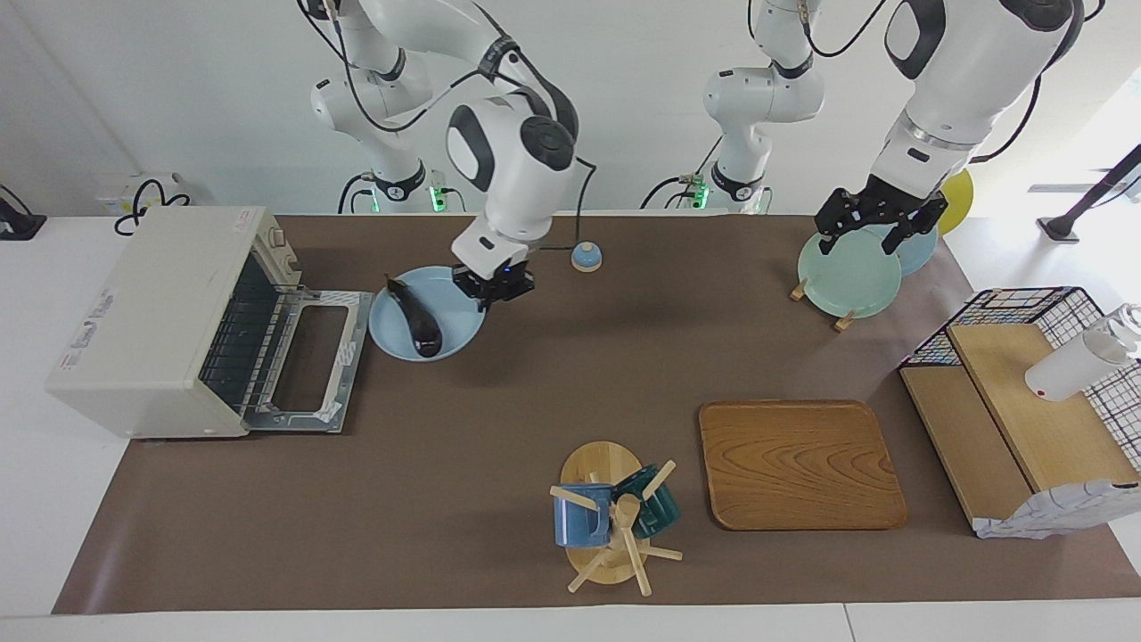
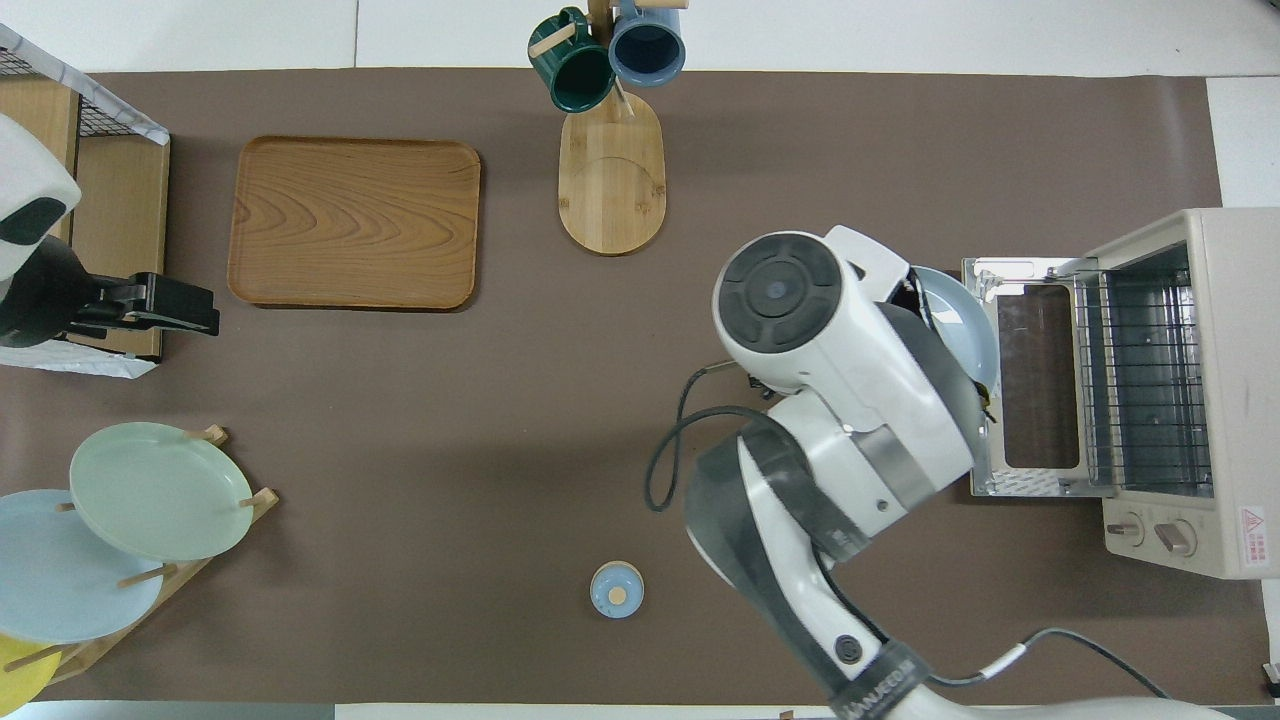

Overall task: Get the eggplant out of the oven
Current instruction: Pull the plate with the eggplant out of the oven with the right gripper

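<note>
My right gripper is pulling the light blue (image 1: 417, 320) plate from the oven, and the eggplant lies on the plate with its stem end sticking out over the rim. My right gripper goes on pulling until the plate reaches the open tabletop (image 1: 578, 335).
The eggplant (image 1: 417, 316) lies on a light blue plate (image 1: 462, 337) held above the table, just in front of the oven (image 1: 151, 321). The oven stands at the right arm's end of the table with its glass door (image 1: 312, 357) dropped open and its wire rack bare. My right gripper (image 1: 493, 292) is closed on the light blue plate's edge beside the eggplant. In the overhead view the right arm hides the eggplant; only the plate's rim (image 2: 962, 318) and the oven (image 2: 1200, 390) show. My left gripper (image 1: 869, 236) is open and waits by the wire shelf, farther out than the plate rack.
A small blue bell (image 1: 586, 257) sits nearer to the robots than the plate. A wooden tray (image 1: 798, 464) and a mug tree (image 1: 611, 522) lie farther out. A plate rack (image 1: 847, 276) and a wire shelf (image 1: 1025, 410) stand at the left arm's end.
</note>
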Robot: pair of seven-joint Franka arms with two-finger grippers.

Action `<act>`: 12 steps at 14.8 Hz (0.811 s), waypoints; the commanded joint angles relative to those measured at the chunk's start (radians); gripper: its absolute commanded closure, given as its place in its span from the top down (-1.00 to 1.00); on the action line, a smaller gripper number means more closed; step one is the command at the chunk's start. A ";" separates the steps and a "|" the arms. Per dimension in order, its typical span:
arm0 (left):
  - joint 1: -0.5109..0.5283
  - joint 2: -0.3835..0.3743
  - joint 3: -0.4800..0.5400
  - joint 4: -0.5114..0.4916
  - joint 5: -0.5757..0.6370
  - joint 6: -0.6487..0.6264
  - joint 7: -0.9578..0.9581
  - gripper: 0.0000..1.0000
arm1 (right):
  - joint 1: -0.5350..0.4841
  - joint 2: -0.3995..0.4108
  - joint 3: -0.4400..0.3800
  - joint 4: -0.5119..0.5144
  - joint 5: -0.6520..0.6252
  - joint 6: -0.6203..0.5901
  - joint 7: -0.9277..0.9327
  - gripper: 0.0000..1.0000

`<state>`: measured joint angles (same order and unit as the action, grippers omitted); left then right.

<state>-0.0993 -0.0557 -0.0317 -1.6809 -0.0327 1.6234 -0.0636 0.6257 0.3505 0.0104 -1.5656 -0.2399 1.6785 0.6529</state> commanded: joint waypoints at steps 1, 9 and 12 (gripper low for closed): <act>0.001 -0.009 0.006 -0.016 -0.012 0.027 0.002 1.00 | 0.067 0.235 0.011 0.264 0.037 -0.030 0.141 -1.00; 0.004 -0.009 0.006 -0.016 -0.021 0.038 0.002 1.00 | 0.200 0.483 0.048 0.429 0.017 0.033 0.358 -1.00; 0.004 -0.009 0.006 -0.017 -0.021 0.038 0.002 1.00 | 0.175 0.467 0.051 0.432 0.027 0.032 0.355 -0.47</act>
<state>-0.0981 -0.0557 -0.0282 -1.6819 -0.0381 1.6407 -0.0636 0.8306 0.8055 0.0522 -1.1719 -0.2263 1.7120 1.0017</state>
